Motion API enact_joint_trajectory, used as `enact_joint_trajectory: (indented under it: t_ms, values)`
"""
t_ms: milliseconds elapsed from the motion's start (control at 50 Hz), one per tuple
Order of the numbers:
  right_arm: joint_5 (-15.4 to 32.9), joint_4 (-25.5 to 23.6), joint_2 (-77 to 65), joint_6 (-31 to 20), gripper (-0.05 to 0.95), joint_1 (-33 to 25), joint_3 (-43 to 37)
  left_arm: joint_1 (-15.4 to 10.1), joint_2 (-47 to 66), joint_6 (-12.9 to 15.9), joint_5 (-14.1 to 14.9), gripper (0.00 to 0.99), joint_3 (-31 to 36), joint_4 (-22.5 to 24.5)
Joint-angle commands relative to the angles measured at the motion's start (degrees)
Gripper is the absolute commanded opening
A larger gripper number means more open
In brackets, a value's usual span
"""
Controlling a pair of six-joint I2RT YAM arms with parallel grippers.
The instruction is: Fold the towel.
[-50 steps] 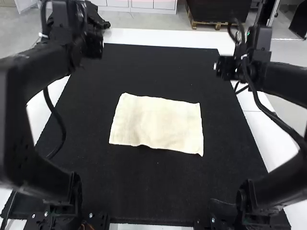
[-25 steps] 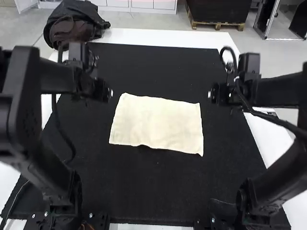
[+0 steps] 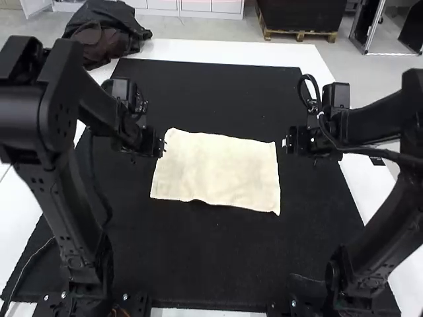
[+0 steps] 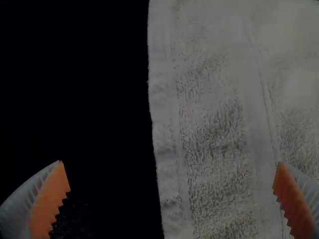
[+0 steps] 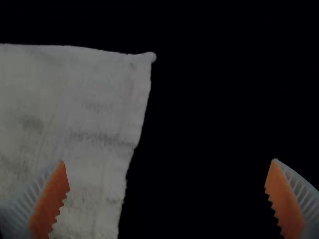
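The towel's near edge (image 3: 215, 203) is lying flat along the black mat. The cream towel's near half (image 3: 215, 185) will stay in place when I fold over the towel's far edge.
A cream towel (image 3: 218, 172) lies spread flat as a rectangle on the black mat. Close beside its left edge, near the far left corner, is my left gripper (image 3: 161, 146). My right gripper (image 3: 287, 143) hovers just off the far right corner. In the left wrist view, my left gripper (image 4: 169, 174) stands open with the towel's edge (image 4: 172, 164) running between its fingers. My right gripper (image 5: 167, 174) is also open in the right wrist view, one finger over the towel (image 5: 84, 114) and the other over the mat. Neither holds cloth.
The black mat (image 3: 218, 264) covers most of the white table (image 3: 225, 51). A dark bundle of fabric (image 3: 109, 33) sits at the far left corner. Cables hang along both arms.
Both arms have come inward toward the towel's two sides, the left one from the far left and the right one from the far right. The towel has not moved.
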Motion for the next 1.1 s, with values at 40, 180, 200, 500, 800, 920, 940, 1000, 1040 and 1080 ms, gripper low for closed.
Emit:
enact_joint_trajectory:
  t_ms: [40,180,200,500,800,920,940,1000,1040,1080]
  values:
    - [-0.2,1.4,3.9,0.6,0.91,2.7,2.1,-2.3,2.5,-1.1,0.6,0.959,3.9,1.3]
    - [0.5,4.2,6.1,0.6,0.91,5.2,2.7,-2.9,4.6,-1.2,0.1,0.959,5.5,2.9]
    - [0.6,4.3,6.3,0.6,0.91,5.4,2.7,-2.9,4.8,-1.2,-0.1,0.959,5.6,3.2]
    - [0.7,6.9,10.7,1.4,0.91,6.7,5.0,-2.9,9.6,-1.0,-1.2,0.959,8.2,5.8]
    - [0.7,8.8,16.0,2.0,0.91,6.8,6.5,-2.8,13.0,0.2,-2.7,0.957,10.4,7.2]
    - [0.6,9.7,17.6,2.0,0.91,6.8,6.8,-2.6,14.1,0.6,-2.8,0.957,11.0,7.9]
    - [0.6,10.0,17.8,2.0,0.91,6.8,6.8,-2.6,14.4,0.8,-2.8,0.957,11.2,7.9]
    - [0.7,10.3,18.6,2.0,0.91,6.8,7.1,-2.6,15.0,1.6,-2.8,0.957,11.3,8.4]
    - [0.6,10.4,19.1,2.0,0.91,6.8,7.2,-2.5,15.4,1.8,-2.8,0.957,11.3,8.6]
    - [0.6,10.4,19.6,2.0,0.91,6.8,7.5,-2.5,15.8,1.9,-3.0,0.957,11.3,9.1]
